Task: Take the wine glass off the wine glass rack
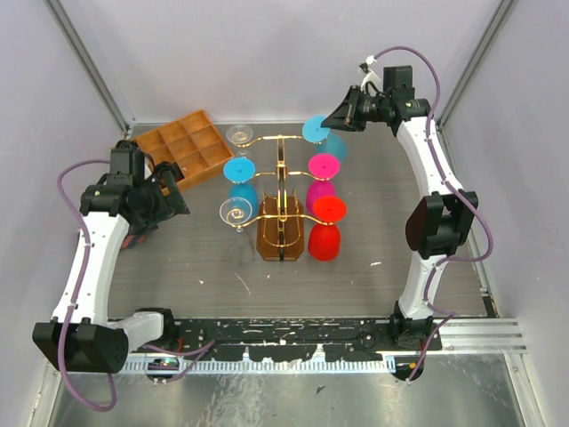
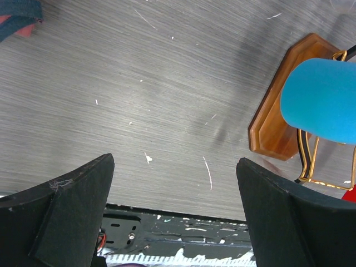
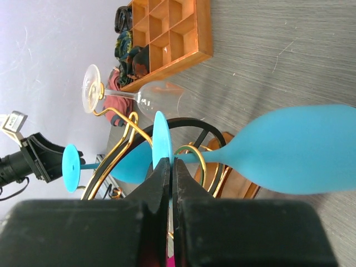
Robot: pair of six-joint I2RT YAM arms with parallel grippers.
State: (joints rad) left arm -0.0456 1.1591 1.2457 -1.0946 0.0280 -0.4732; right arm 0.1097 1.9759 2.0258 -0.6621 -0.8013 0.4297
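My right gripper should pull the blue wine glass toward the back wall (image 1: 313, 103), clear of the loop, before turning it upright, because the glass's stem sits inside the gold loop's curled end (image 3: 196, 156).
The wine glass rack (image 1: 282, 191) is a gold wire stand on an amber-brown base (image 1: 281, 237) in the middle of the table. Coloured and clear glasses hang upside down from its arms. My right gripper (image 1: 338, 118) is at the rack's far right arm. In the right wrist view it (image 3: 172, 165) is shut on the foot disc (image 3: 160, 136) of a blue wine glass (image 3: 300, 147), also seen from above (image 1: 316, 131). The glass's stem still lies in the gold loop (image 3: 194, 161). My left gripper (image 1: 174, 201) is open and empty, left of the rack (image 2: 175, 162).
An orange-brown compartmented tray (image 1: 185, 147) stands at the back left. Hanging on the rack are another blue glass (image 1: 240, 169), a pink glass (image 1: 322, 166), a red glass (image 1: 329, 212) and two clear glasses (image 1: 235, 212). The left wrist view shows the rack base (image 2: 278, 111).
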